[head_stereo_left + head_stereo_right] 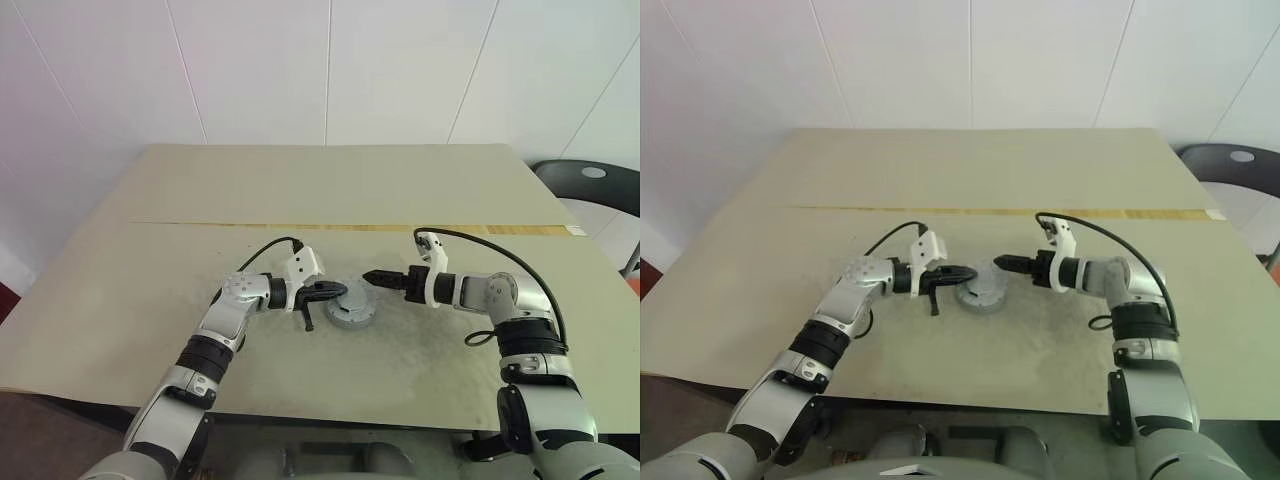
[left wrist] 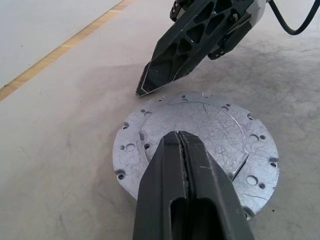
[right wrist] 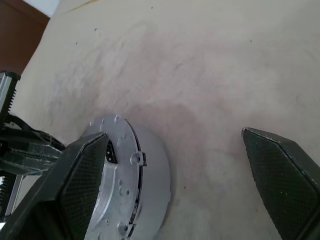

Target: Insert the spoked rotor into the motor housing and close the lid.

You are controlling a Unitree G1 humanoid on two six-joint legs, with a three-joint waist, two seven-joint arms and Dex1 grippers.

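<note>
I expect the motor housing to come along with the lid when I lift and carry the lid, because the lid's small tabs [image 3: 137, 158] touch the rim of the motor housing [image 1: 352, 321].
A round grey metal unit [image 1: 352, 312] lies on the table between my two grippers. Its flat silvery top plate with small holes is the lid [image 2: 210, 130], seated on a round grey body, the motor housing [image 3: 152, 175]. The spoked rotor is hidden. My left gripper [image 1: 338, 291] is shut, its tips [image 2: 181, 137] over the middle of the lid; I cannot tell if they touch it. My right gripper [image 1: 372, 277] is open and empty just beyond the unit's right rim, pointing at the left gripper. One of its fingers [image 3: 85, 180] is by the rim, the other [image 3: 280, 175] over bare table.
The unit rests near the front middle of a beige table [image 1: 330, 190] with a strip of bare wood showing through a gap in its covering. A black chair [image 1: 590, 185] stands off the table's far right corner. White wall panels rise behind the table.
</note>
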